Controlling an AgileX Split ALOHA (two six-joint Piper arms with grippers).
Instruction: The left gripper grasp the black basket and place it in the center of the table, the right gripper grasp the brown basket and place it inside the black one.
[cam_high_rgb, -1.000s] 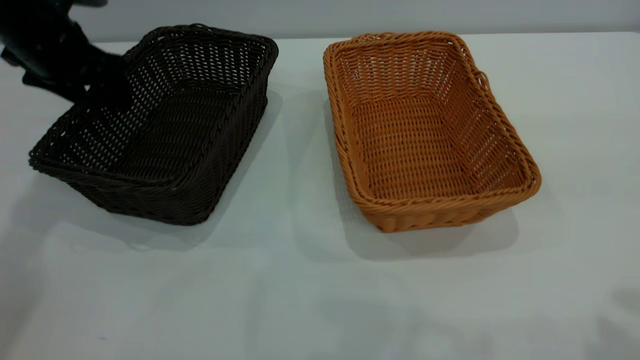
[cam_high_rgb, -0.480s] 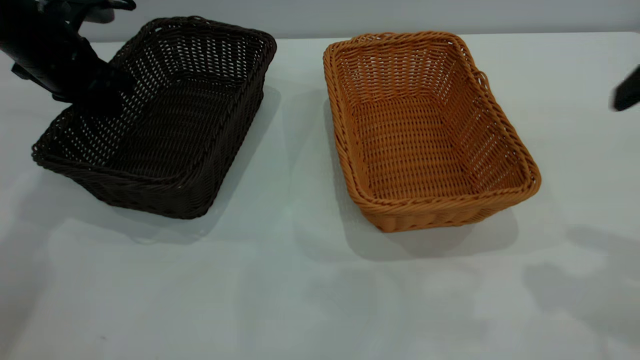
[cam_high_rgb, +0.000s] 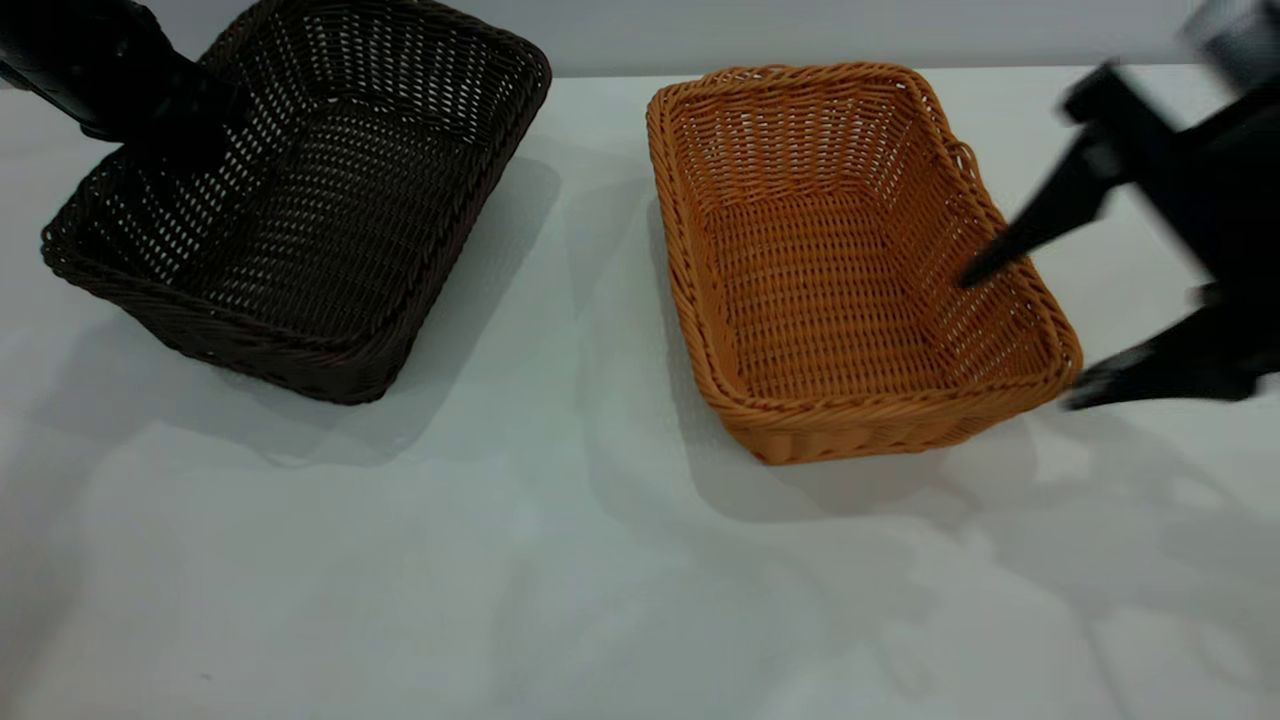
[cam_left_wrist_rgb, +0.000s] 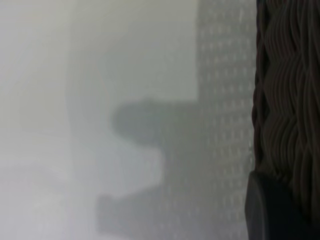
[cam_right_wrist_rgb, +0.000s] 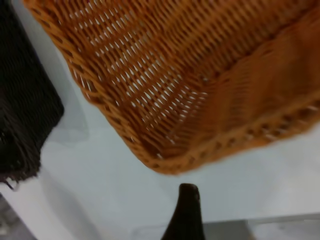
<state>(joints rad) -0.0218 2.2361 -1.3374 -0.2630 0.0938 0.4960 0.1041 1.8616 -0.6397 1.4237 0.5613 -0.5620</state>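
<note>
Next, my right gripper lifts the brown basket out of the way by its rim (cam_high_rgb: 1026, 384) before my left gripper lowers the black basket, because the brown basket covers part of the center (cam_high_rgb: 750, 342).
The black basket (cam_high_rgb: 330, 200) hangs tilted at the far left, raised off the table (cam_high_rgb: 560, 560). My left gripper (cam_high_rgb: 185, 140) is shut on its left rim. The left wrist view shows its dark weave (cam_left_wrist_rgb: 287, 90) against one finger (cam_left_wrist_rgb: 270, 210). The brown basket (cam_high_rgb: 830, 280) stands on the table right of centre. My right gripper (cam_high_rgb: 1020, 340) is open at its right side. One finger reaches over the right wall and the other is outside the near right corner. The right wrist view shows the brown basket (cam_right_wrist_rgb: 200, 75) beyond one fingertip (cam_right_wrist_rgb: 186, 210).
A grey wall runs along the table's far edge. The black basket also shows at the edge of the right wrist view (cam_right_wrist_rgb: 25, 110). White tabletop lies between the two baskets and in front of them.
The left gripper has lifted the black basket higher and slightly leftward. The right gripper has come in from the right edge and now reaches the brown basket's right side.
</note>
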